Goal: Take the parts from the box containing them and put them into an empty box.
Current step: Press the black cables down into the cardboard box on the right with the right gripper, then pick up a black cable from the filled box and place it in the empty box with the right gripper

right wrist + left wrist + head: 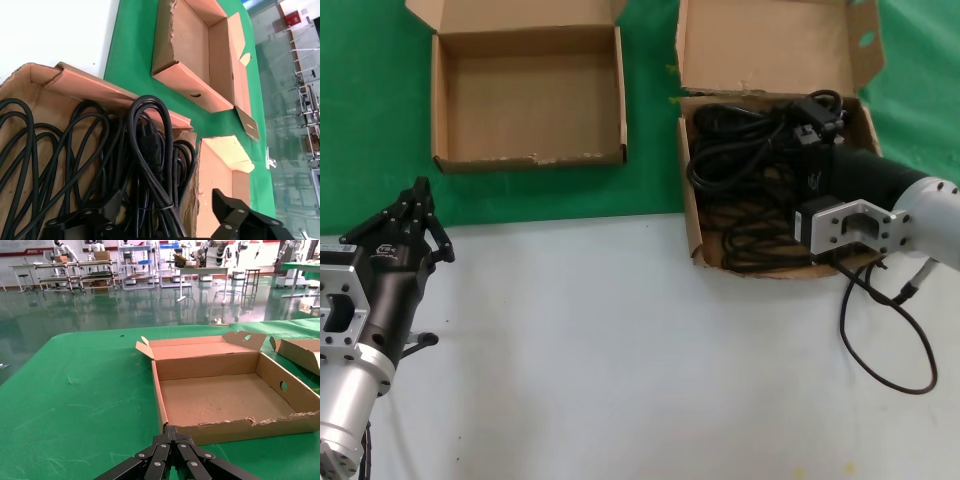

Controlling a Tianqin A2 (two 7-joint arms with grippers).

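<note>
I expect the looped black cord [155, 182] to come up as a compact bundle and leave the other cords behind when I lift it, because a tie [166, 207] holds it tightly together.
The parts, black power cords [750, 190] wound in loops, fill the bigger cardboard box [692, 215] at the right of the head view. My right gripper [817, 120] is down inside it near the back wall, open. In the right wrist view its fingers [225, 207] stand either side of a tied cord bundle [150, 150] and the box wall [210, 190], holding nothing. The smaller squarish box [438, 100] at the back left is empty. My left gripper [418, 192] is shut and holds nothing. It hovers before that box's frayed front rim [250, 425], tip [171, 430] near the corner.
The left box sits on a green mat [370, 120], and the right one straddles its edge onto a white table surface [620, 350] that lies nearer to me. The right arm's own thin black cable [885, 355] loops over the white surface. The big box's lid lies folded back open behind the cords.
</note>
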